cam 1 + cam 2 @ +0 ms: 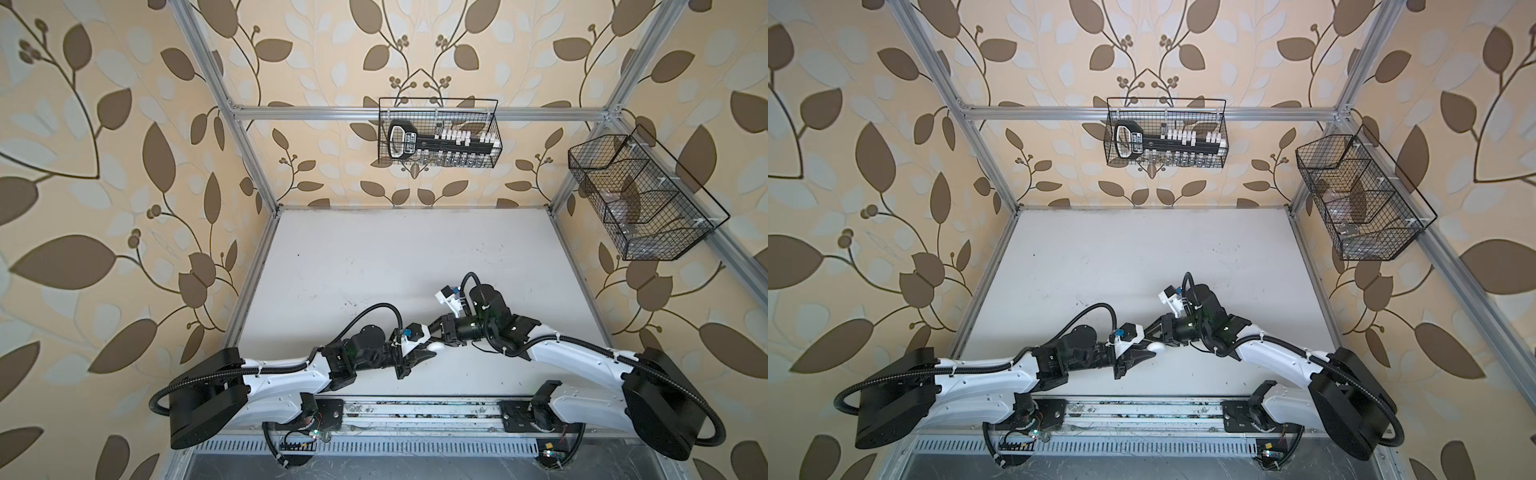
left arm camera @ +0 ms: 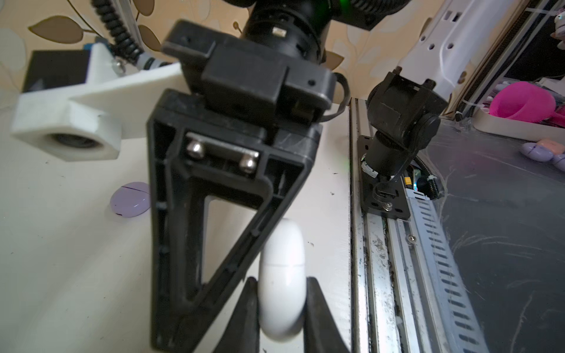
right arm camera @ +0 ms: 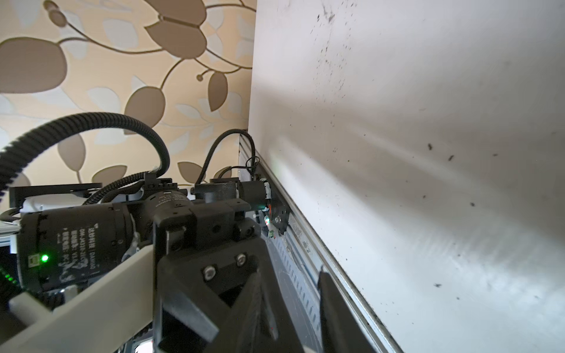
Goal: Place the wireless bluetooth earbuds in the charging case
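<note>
The white case's lid sits flush on its base (image 2: 282,264), so my left gripper should keep going toward the lilac case (image 2: 130,199) and let go of the white case next to it.
My left gripper (image 2: 282,279) is shut on a white round charging case (image 2: 282,266), held edge-on a little above the table with its seam line showing. In both top views the case (image 1: 437,346) (image 1: 1157,347) shows as a small white oval where the two grippers meet, near the table's front middle. My right gripper (image 3: 290,272) has its jaws apart with nothing between them; one of its black fingers (image 2: 214,244) is close to the side of the case. A lilac case (image 2: 130,199) lies closed on the table beyond. The earbuds are out of view.
The metal rail (image 1: 415,409) and both arm bases run along the table's front edge. A wire basket (image 1: 440,133) with a tool hangs on the back wall, another wire basket (image 1: 640,195) on the right wall. A pink scoop (image 2: 522,102) lies beyond the rail.
</note>
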`<state>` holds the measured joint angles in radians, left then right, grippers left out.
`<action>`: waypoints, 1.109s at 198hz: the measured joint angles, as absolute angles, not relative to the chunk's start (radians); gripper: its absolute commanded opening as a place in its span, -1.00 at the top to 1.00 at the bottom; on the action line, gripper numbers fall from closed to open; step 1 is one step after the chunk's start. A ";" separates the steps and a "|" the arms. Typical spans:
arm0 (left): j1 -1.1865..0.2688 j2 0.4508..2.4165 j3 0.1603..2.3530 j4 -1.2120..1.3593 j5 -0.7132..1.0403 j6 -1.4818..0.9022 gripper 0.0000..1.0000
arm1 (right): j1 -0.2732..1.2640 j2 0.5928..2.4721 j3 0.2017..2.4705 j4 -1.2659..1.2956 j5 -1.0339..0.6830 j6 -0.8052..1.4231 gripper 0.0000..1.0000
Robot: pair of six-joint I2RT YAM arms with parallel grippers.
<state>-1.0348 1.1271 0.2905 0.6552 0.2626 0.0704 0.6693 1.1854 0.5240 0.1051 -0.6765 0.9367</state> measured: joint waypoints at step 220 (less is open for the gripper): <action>-0.704 1.766 0.568 0.824 0.290 -0.483 1.00 | 0.624 0.704 0.388 -0.264 0.001 0.759 0.09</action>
